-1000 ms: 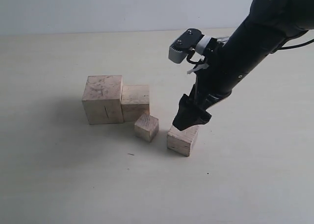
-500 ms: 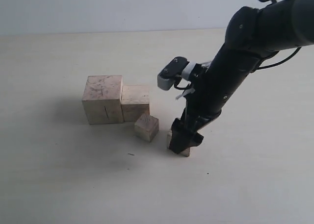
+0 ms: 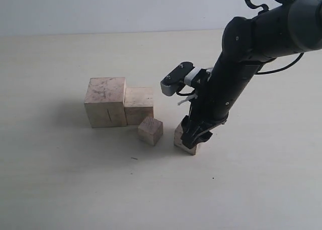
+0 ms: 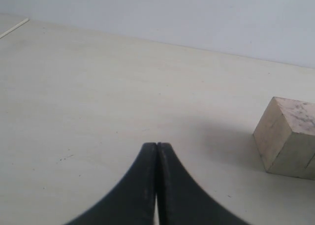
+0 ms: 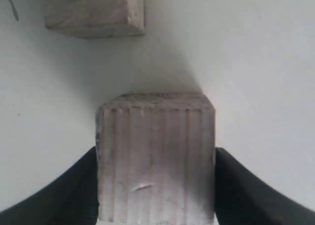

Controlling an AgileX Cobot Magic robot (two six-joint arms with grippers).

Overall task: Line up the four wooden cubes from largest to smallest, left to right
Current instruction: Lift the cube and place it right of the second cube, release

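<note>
The robot's right gripper is holding the mid-sized cube (image 3: 183, 142) crooked in front of the row, so it should turn that cube straight and place it next to the second-largest cube.
Four pale wooden cubes lie on the table. The largest cube (image 3: 105, 101) stands at the left, with a smaller one (image 3: 139, 104) touching its right side. The smallest cube (image 3: 150, 131) sits just in front of that pair, turned at an angle. Right of it is a mid-sized cube (image 3: 180, 137), and my right gripper (image 3: 193, 135) is down over it. Up close, its black fingers (image 5: 236, 185) press both sides of this cube (image 5: 155, 151), with the smallest cube (image 5: 93, 11) beyond. My left gripper (image 4: 156, 145) is shut on nothing above bare table, the largest cube (image 4: 288, 136) off to one side.
The pale table (image 3: 65, 184) stretches wide on all sides of the cubes. A plain light wall (image 3: 100, 8) runs behind its far edge. The right arm (image 3: 261, 39) slants down from the upper right.
My right gripper has come down from just above the mid-sized cube and now has its fingers against both sides of it. The cube has shifted slightly back. The other cubes stayed put.
</note>
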